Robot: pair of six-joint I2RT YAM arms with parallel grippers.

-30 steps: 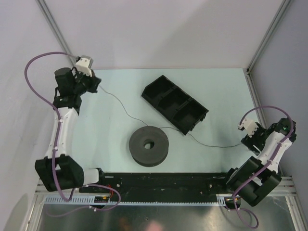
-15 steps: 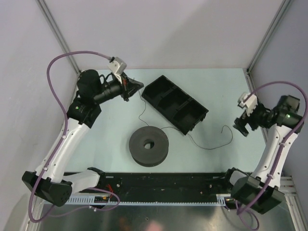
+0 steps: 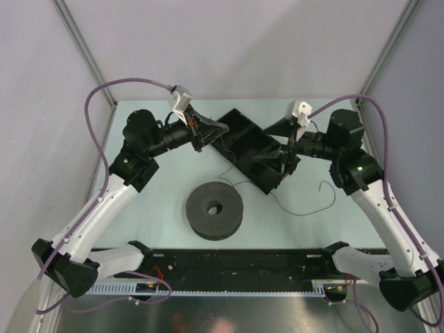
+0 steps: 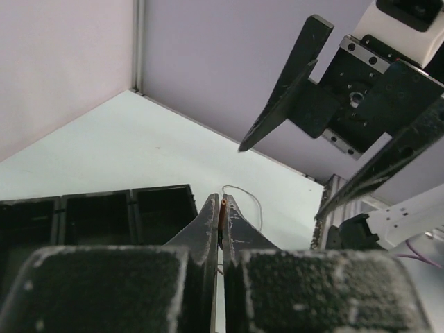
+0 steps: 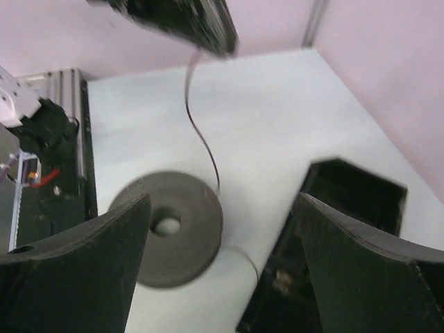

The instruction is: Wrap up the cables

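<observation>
My right gripper will have the cable (image 3: 227, 148) standing up above it, with the cable's bend kept, when I carry the cable, because the free curl (image 3: 325, 184) keeps its hooked shape.
The cable (image 3: 303, 212) is a thin dark wire. One end is pinched in my left gripper (image 3: 220, 129), which is shut and held above the black tray (image 3: 290, 164). From there the cable hangs down to the table beside the dark grey spool (image 3: 214, 210), then runs right and ends in a free curl. The left wrist view shows the cable's coppery end (image 4: 221, 212) between the shut fingertips. My right gripper (image 3: 269, 143) is open and empty over the tray, facing the left gripper. In the right wrist view the open gripper (image 5: 222, 205) frames the spool (image 5: 201, 232) and the hanging cable (image 5: 201, 139).
The black tray has three compartments and lies slantwise at the table's middle back; it also shows in the left wrist view (image 4: 97, 215) and the right wrist view (image 5: 347, 201). Walls close in the back and both sides. A black rail (image 3: 229, 262) runs along the near edge.
Both arms have swung in from the table's sides to above the tray. The left gripper carried the cable end up and rightward. The right gripper moved left, away from the cable's free end.
</observation>
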